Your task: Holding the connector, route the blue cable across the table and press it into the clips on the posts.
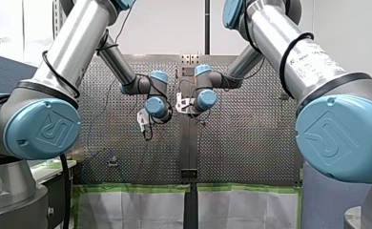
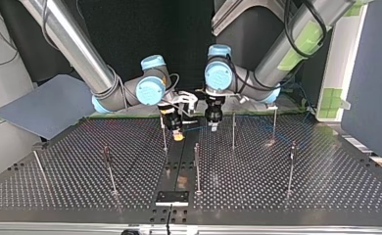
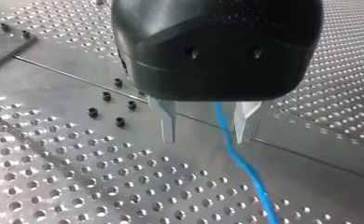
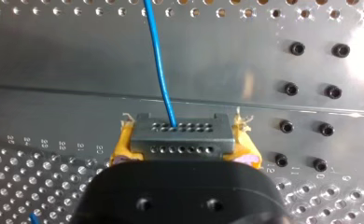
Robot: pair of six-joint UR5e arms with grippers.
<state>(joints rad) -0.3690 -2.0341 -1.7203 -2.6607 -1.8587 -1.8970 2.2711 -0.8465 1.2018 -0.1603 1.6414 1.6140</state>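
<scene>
The blue cable comes out of the connector in a smooth bow, so it will stay seated and softly curved when the robot carries it.
In the right wrist view my right gripper is shut on a dark grey connector, with yellow pads on both of its sides. The blue cable leaves the connector's face and runs ahead over the table. My left gripper is open just above the table. Its metal fingers stand apart, and the blue cable passes loosely between them, nearer one finger. In the top view my right gripper and my left gripper hang side by side near the table's middle seam.
Several thin posts stick out from the upright perforated board: one beside my right gripper, one beside my left, others nearer the camera. A dark plate lies at the near edge. Black bolt heads dot the middle strip.
</scene>
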